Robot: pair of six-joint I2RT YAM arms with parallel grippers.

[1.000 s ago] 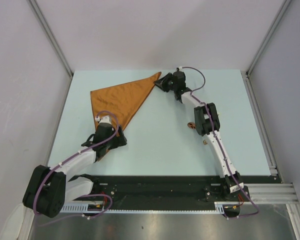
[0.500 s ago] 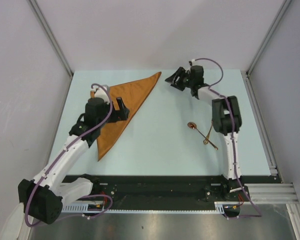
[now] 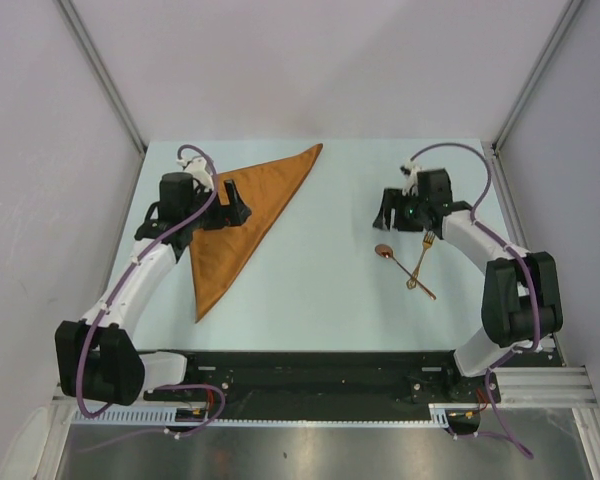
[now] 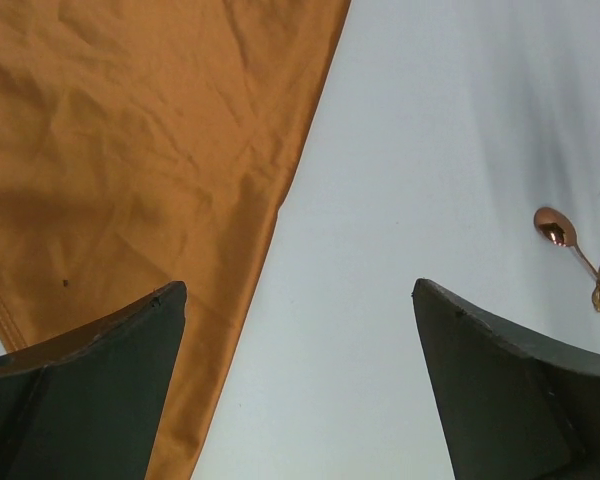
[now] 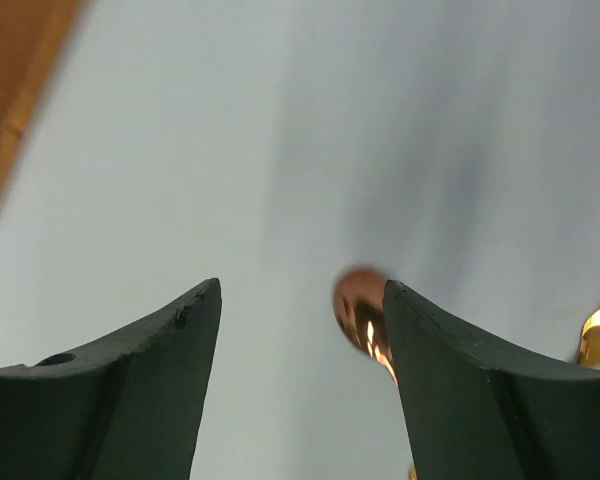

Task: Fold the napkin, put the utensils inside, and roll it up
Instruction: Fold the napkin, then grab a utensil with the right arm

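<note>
The spoon's handle (image 3: pixel 384 250) lies across only the fork's near end (image 3: pixel 412 282). So the spoon should come away freely when I lift, and the fork should stay lying there.
The rust-orange napkin (image 3: pixel 242 214) lies flat as a folded triangle at the table's left, one tip far (image 3: pixel 315 150) and one near (image 3: pixel 199 316). My left gripper (image 3: pixel 236 205) hovers over its middle, open and empty; in the left wrist view (image 4: pixel 298 288) the napkin (image 4: pixel 130 150) fills the upper left. The utensils lie crossed at the right: a spoon (image 3: pixel 384 251) and a fork (image 3: pixel 421 261). My right gripper (image 3: pixel 386 214) is open just beyond them. The spoon's bowl (image 5: pixel 358 300) shows beside the right finger in the right wrist view (image 5: pixel 301 286), untouched.
The pale blue table (image 3: pixel 320 290) is bounded by grey walls left, right and behind. A metal rail (image 3: pixel 520 240) runs along its right edge. The black base strip (image 3: pixel 310 372) with both arm mounts lies along the near edge.
The left arm has swung from the napkin's near tip up over its middle. The right arm has left the napkin's far corner, moved right toward the utensils and opened its jaws.
</note>
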